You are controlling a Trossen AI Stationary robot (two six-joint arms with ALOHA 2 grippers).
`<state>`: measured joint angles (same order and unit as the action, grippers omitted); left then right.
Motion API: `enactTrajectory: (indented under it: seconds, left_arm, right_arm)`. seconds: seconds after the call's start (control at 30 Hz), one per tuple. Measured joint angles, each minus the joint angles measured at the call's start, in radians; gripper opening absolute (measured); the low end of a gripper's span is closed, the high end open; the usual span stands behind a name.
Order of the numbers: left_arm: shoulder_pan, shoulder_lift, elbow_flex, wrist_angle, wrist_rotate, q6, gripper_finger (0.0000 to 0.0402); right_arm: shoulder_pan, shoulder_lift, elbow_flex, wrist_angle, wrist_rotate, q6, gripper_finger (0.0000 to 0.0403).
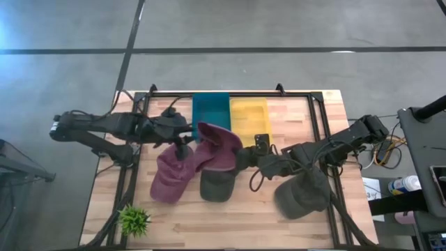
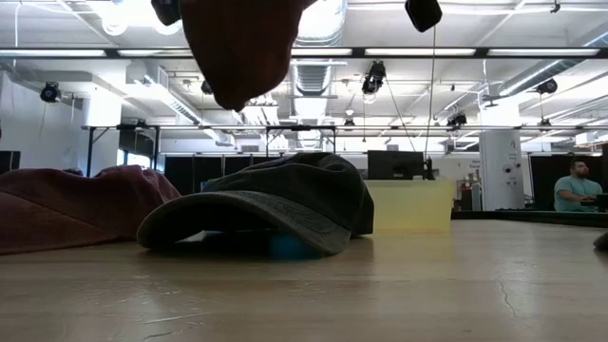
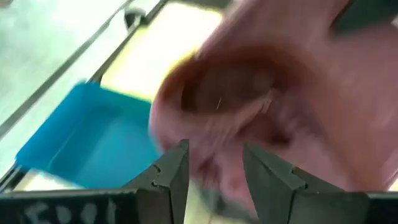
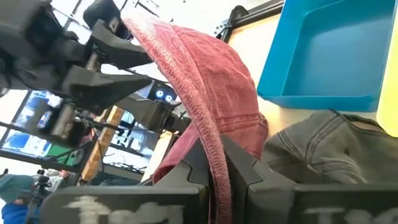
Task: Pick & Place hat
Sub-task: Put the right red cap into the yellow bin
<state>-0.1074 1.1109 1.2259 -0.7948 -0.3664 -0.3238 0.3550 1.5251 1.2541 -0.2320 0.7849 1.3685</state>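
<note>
The maroon hat's stitched edge (image 4: 199, 118) is held in my right gripper, so my left gripper should move back out of the way and my right gripper should bring the hat to the yellow bin (image 1: 249, 115).
A maroon hat (image 1: 217, 145) hangs in the air between both grippers, above the middle of the table; in the low view only its lower part (image 2: 239, 47) shows. My left gripper (image 1: 185, 143) stands at its left edge, open and not holding it. My right gripper (image 1: 245, 157) is shut on its right side. A second maroon hat (image 1: 171, 176) and a dark grey hat (image 1: 217, 185) lie on the table below. Another dark grey hat (image 1: 303, 192) lies under the right arm. My left gripper (image 3: 214, 168) has the hat's cloth (image 3: 217, 158) near the opening in front of its two fingers, coming level from the table's left. The hat's hollow inside (image 3: 230, 87) faces it. My right gripper (image 4: 216, 168) pinches the hat's stitched edge (image 4: 211, 140) between its two fingers, coming from the table's right. The hat is lifted clear and stretches away to the left gripper (image 4: 109, 31).
A teal bin (image 1: 210, 111) and a yellow bin (image 1: 249, 115) stand side by side at the far edge, just behind the held hat. A small green plant (image 1: 134, 219) sits at the near left corner. A black frame (image 1: 320, 125) edges the table.
</note>
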Motion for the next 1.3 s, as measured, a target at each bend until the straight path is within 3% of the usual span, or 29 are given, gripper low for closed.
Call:
enactTrajectory:
  seconds: [0.17,0.4,0.73,1.1,1.3]
  left_arm:
    - [0.000,0.015,-0.035,-0.081,0.010,-0.063,0.0142]
    - [-0.001,0.101,-0.144,0.096,0.162,-0.081,0.0142]
    - [-0.004,0.203,-0.130,0.356,0.164,-0.030,0.0142]
    - [-0.004,0.197,-0.117,0.364,0.152,0.026,0.0142]
    - [-0.005,0.179,-0.085,0.197,0.115,0.112,0.0142]
  right_arm:
    - [0.000,-0.004,0.003,0.002,0.000,-0.003,0.0013]
    - [0.000,-0.005,0.026,0.003,-0.001,-0.026,0.0013]
    - [0.000,-0.004,0.027,0.001,-0.028,-0.010,0.0013]
    - [-0.006,-0.004,0.022,-0.004,-0.051,-0.047,0.0013]
    - [-0.003,-0.004,0.021,-0.004,-0.025,-0.091,0.0013]
